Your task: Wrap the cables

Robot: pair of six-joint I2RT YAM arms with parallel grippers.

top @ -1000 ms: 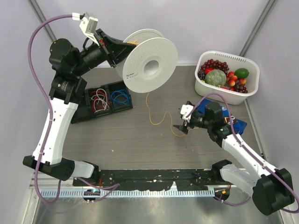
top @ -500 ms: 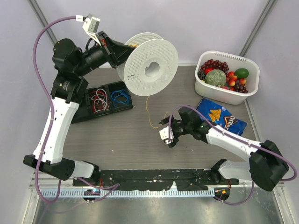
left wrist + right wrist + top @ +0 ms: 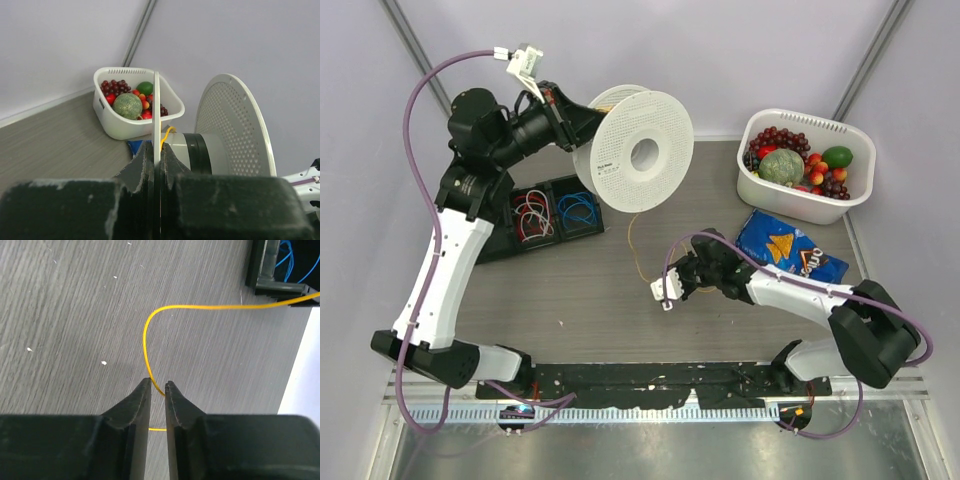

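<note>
Next, my right gripper closes its fingers fully on the cable (image 3: 151, 378) and lifts it tight, since it runs loose through my right gripper's narrow gap (image 3: 160, 391).
The cable (image 3: 631, 238) is a thin yellow wire that hangs from the white plastic spool (image 3: 640, 155) and curls onto the table. My left gripper (image 3: 578, 122) holds the spool in the air and is shut on its rear flange (image 3: 156, 105); the wire (image 3: 167, 134) meets the hub beside the jaws. My right gripper (image 3: 682, 278) is low over the table, right of the wire's lower bend. In the right wrist view the cable (image 3: 145, 340) passes between the fingertips of the right gripper (image 3: 157, 386). Its jaws stand close, with a narrow gap wider than the wire.
A black tray (image 3: 510, 240) left of the spool holds red-and-white and blue wire coils. At the back right stands a white basket (image 3: 768, 192) of fruit, with a blue chips bag (image 3: 790, 250) in front of it. The same basket (image 3: 120, 132) shows in the left wrist view.
My right arm swept left across the table to the cable's lower bend, and its jaws went from wide apart to nearly closed around the wire. The left arm turned the spool slightly.
</note>
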